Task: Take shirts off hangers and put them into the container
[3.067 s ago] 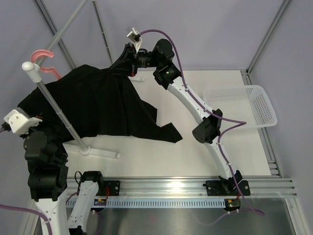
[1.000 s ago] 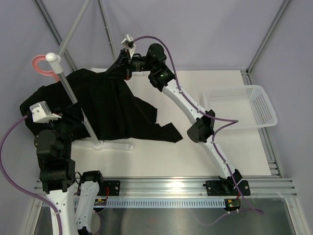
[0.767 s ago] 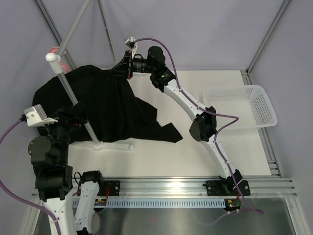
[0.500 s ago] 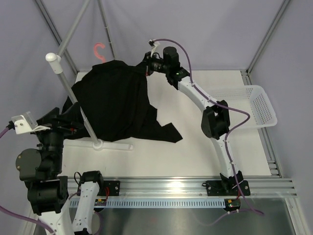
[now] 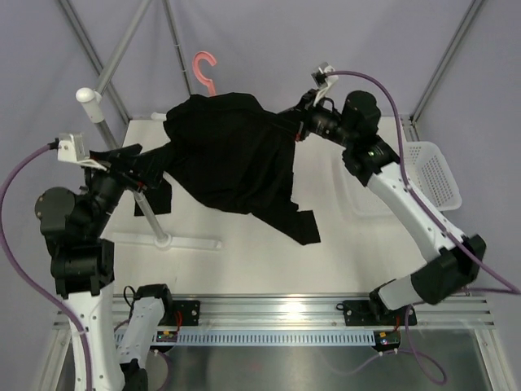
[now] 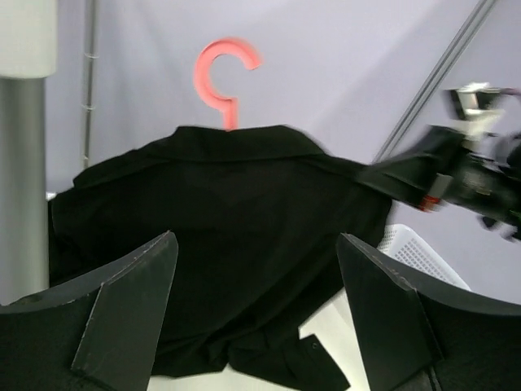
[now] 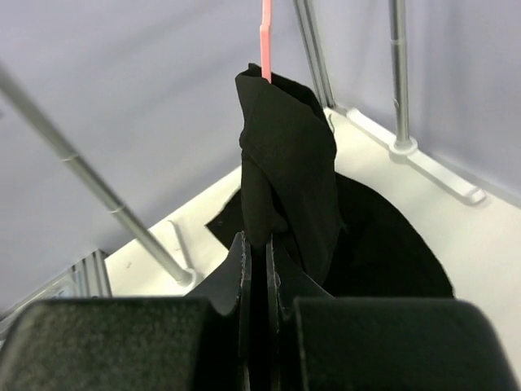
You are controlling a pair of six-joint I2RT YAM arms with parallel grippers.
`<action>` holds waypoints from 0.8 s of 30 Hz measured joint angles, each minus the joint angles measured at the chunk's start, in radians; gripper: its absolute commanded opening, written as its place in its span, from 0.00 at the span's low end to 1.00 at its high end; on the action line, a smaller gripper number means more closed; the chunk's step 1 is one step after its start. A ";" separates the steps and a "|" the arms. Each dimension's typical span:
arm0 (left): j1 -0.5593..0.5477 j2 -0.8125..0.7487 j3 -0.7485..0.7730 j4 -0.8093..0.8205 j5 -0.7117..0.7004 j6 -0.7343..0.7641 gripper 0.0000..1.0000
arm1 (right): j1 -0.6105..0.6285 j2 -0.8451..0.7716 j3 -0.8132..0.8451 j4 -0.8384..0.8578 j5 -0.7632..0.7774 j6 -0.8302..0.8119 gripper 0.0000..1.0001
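Observation:
My right gripper should lower the black shirt (image 5: 216,111) it is holding and the pink hanger, because the hanger is still inside the shirt. My left gripper should then take the hanger's stem (image 5: 211,87).
The black shirt (image 5: 232,155) is still draped on the pink hanger, whose hook (image 5: 203,65) sticks up free of the rack. My right gripper (image 5: 298,128) is shut on the shirt's right shoulder and holds it above the table; in the right wrist view the fabric (image 7: 289,163) bunches between the jaws (image 7: 259,244), with the hanger stem (image 7: 265,37) above. My left gripper (image 5: 159,160) is open at the shirt's left edge. In its own view both fingers (image 6: 130,301) stand wide apart in front of the shirt (image 6: 236,244). The white container (image 5: 435,171) is far right, partly behind the right arm.
The white rack pole (image 5: 122,163) leans at the left, its base (image 5: 175,242) on the table beside my left arm. Frame struts (image 5: 444,65) run up at the back corners. The basket (image 6: 419,257) shows past the shirt in the left wrist view.
The right arm has swung right, carrying shirt and hanger off the rack pole toward the middle. The left gripper has opened, let go of the rack pole and risen.

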 measured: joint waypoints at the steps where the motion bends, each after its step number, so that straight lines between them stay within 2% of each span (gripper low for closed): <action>1: 0.000 0.055 0.000 0.031 0.013 -0.021 0.82 | 0.000 -0.048 -0.024 -0.007 -0.006 -0.002 0.00; 6: -0.053 0.221 0.031 0.074 0.010 -0.070 0.81 | 0.001 -0.273 -0.156 -0.061 -0.051 -0.025 0.00; 10: -0.122 0.304 0.096 0.096 0.008 -0.081 0.83 | 0.001 -0.354 -0.244 -0.113 -0.098 -0.037 0.00; 18: -0.141 0.273 0.107 0.107 0.001 -0.089 0.84 | 0.001 -0.389 -0.378 -0.164 -0.143 -0.038 0.00; 24: -0.193 0.245 0.063 0.115 -0.012 -0.091 0.82 | 0.001 -0.410 -0.394 -0.165 -0.165 -0.029 0.00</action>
